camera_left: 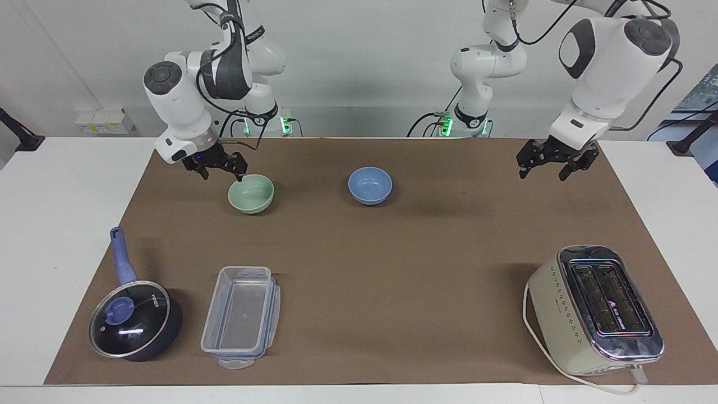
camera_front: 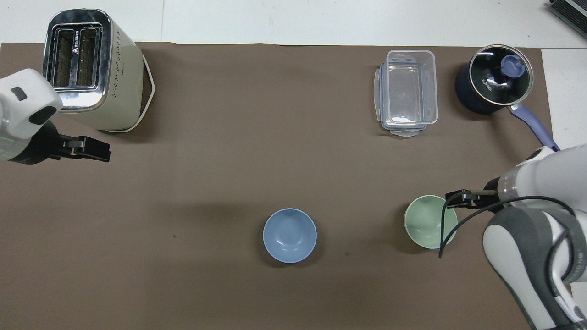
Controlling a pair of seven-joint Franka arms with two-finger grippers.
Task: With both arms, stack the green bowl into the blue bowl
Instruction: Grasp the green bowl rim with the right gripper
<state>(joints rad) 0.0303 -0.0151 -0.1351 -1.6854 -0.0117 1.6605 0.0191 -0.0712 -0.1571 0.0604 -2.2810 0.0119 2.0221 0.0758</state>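
The blue bowl's rim [camera_front: 289, 209] looks about equally wide, so the pale green bowl [camera_front: 426, 224] should hide the blue bowl completely from above when I lower it in.
The pale green bowl [camera_left: 251, 193] [camera_front: 430, 222] stands upright on the brown mat, toward the right arm's end. The blue bowl [camera_left: 369, 185] [camera_front: 289, 235] stands beside it near the middle, apart from it and empty. My right gripper [camera_left: 222, 175] [camera_front: 456, 201] is open and low at the green bowl's rim, one fingertip [camera_left: 241, 176] just at the edge; whether it touches I cannot tell. My left gripper [camera_left: 543, 168] [camera_front: 94, 150] hangs open and empty over the mat at the left arm's end, well away from the blue bowl.
A cream toaster [camera_left: 597, 311] [camera_front: 87, 68] sits farthest from the robots at the left arm's end. A clear plastic container [camera_left: 241, 317] [camera_front: 407, 91] and a dark blue lidded saucepan [camera_left: 134, 320] [camera_front: 493, 82] lie farther out than the green bowl.
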